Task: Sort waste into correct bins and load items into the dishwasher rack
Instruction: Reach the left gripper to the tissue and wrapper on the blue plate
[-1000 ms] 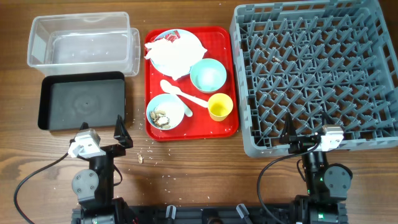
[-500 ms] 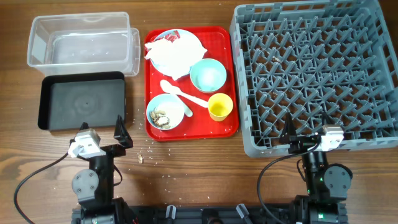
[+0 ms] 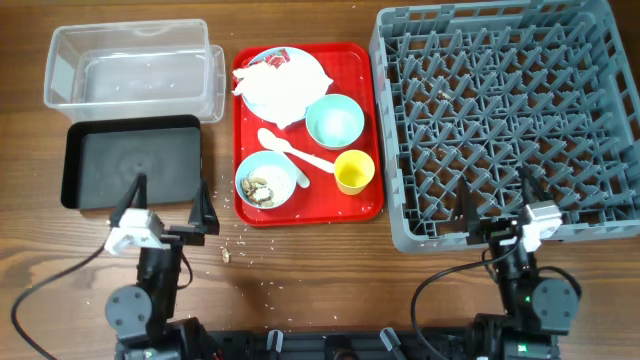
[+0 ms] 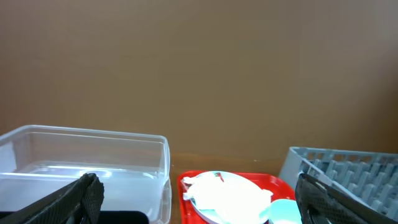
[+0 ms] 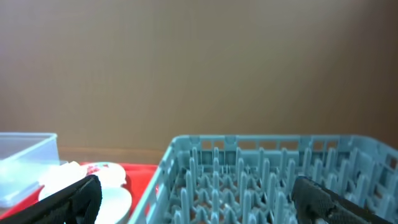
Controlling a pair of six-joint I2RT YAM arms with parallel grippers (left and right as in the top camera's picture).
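The white napkin and red wrapper (image 3: pixel 284 88) are covering the pale blue plate, so next my left gripper puts them in the clear tub (image 3: pixel 132 68) before I load the plate.
On the red tray (image 3: pixel 370 120) a pale blue plate (image 3: pixel 318 72) carries a crumpled white napkin (image 3: pixel 275 92) with a small red wrapper (image 3: pixel 272 60) at its far edge. Nearer are an empty mint bowl (image 3: pixel 334 120), a bowl with food scraps (image 3: pixel 262 185), a yellow cup (image 3: pixel 353 171) and a white spoon and fork (image 3: pixel 295 152). The clear tub (image 3: pixel 130 65) and black tray (image 3: pixel 130 165) lie on the left, the grey rack (image 3: pixel 510 120) on the right. My left gripper (image 3: pixel 168 205) is open and empty at the black tray's near edge. My right gripper (image 3: pixel 497 205) is open and empty at the rack's near edge.
Loose crumbs (image 3: pixel 226 255) lie on the wooden table in front of the red tray. The left wrist view shows the tub (image 4: pixel 87 162), the napkin (image 4: pixel 227 196) and the rack's corner (image 4: pixel 348 174). The right wrist view looks across the rack's pegs (image 5: pixel 261 174).
Both arms have shifted slightly. Both fingers of the left gripper now show spread wide, and the right wrist has moved a little to the right. Nothing on the table has moved.
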